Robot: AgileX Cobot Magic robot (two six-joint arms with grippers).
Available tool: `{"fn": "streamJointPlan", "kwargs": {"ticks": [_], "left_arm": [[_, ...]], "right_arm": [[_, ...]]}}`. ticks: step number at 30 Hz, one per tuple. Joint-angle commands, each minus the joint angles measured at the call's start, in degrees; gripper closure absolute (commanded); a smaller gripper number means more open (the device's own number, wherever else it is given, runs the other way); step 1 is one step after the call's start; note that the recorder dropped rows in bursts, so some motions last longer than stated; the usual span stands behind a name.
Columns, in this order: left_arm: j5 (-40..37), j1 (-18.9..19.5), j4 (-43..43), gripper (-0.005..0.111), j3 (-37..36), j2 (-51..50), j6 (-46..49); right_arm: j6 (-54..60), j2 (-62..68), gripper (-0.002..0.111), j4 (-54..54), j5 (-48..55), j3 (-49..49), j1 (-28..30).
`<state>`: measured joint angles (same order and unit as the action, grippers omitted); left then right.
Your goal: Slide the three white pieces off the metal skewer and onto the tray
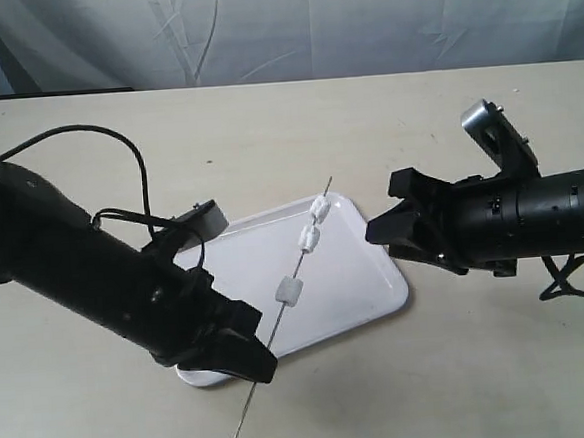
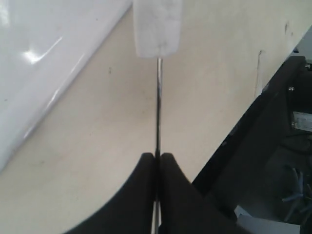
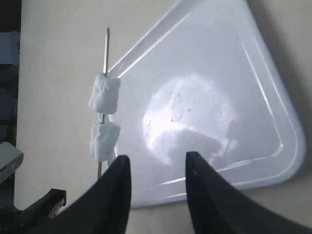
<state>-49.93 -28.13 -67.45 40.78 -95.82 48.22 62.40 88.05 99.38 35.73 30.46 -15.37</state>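
The upper white pieces [image 1: 309, 238] are outside the open fingers of my right gripper, so next I swing that gripper over and close it on the piece [image 1: 319, 209] nearest the skewer's tip.
The thin metal skewer [image 1: 300, 261] slants across the white tray [image 1: 351, 275], held above it. All three white pieces are threaded on it: two close together near its far tip [image 1: 317, 210] [image 1: 309, 240] and one lower down [image 1: 290, 292]. My left gripper [image 1: 250, 362] is shut on the skewer's lower part; the left wrist view shows the rod [image 2: 158, 107] clamped between the jaws, with one white piece [image 2: 158, 27] just ahead. My right gripper [image 1: 385, 228] stands open at the tray's right edge, apart from the skewer; its wrist view shows the two upper pieces [image 3: 104, 93] [image 3: 103, 140] beside its fingers [image 3: 122, 178].
The beige tabletop [image 1: 483, 366] surrounds the tray. A grey cloth backdrop [image 1: 288, 24] hangs behind the table's far edge. The left arm's cable [image 1: 133, 160] loops above the table at the left. A corner of the white tray peeks from under the left gripper.
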Motion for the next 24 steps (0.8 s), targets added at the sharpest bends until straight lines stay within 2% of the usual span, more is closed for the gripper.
{"fn": "streamJointPlan", "kwargs": {"ticks": [1,4,6,8,10,12,14,20,24], "left_arm": [[2.9,-0.4,-3.5,0.107,-1.8,0.5,2.8],[8.8,-0.4,-3.5,0.107,-3.3,0.5,3.0],[8.1,0.6,-3.2,0.107,-3.6,0.5,3.0],[4.9,2.2,-3.0,0.107,-3.6,0.5,3.0],[3.3,3.0,-3.2,0.107,-3.6,0.5,3.0],[2.7,3.4,-3.6,0.107,-3.6,0.5,3.0],[2.0,3.6,-4.4,0.107,-3.6,0.5,3.3],[2.0,3.6,-5.1,0.107,-3.6,0.6,3.5],[2.6,3.6,-5.8,0.107,-3.6,0.6,4.5]], "right_arm": [[4.8,2.2,0.072,0.6,2.7,3.7,-0.1],[10.2,2.5,0.072,0.6,1.2,6.5,-0.4],[11.4,3.2,0.072,0.6,-4.4,6.4,-1.2],[2.4,6.4,0.073,0.0,-7.2,5.8,-1.3],[-2.0,9.6,0.080,-2.5,-5.9,5.9,-1.3],[-2.2,13.3,0.088,-1.2,-2.2,5.9,-1.4],[3.7,16.5,0.090,0.6,4.1,5.9,-1.4],[10.1,25.5,0.078,0.6,16.5,8.6,-1.4],[14.1,28.7,0.078,0.6,23.6,10.5,-1.4]]}}
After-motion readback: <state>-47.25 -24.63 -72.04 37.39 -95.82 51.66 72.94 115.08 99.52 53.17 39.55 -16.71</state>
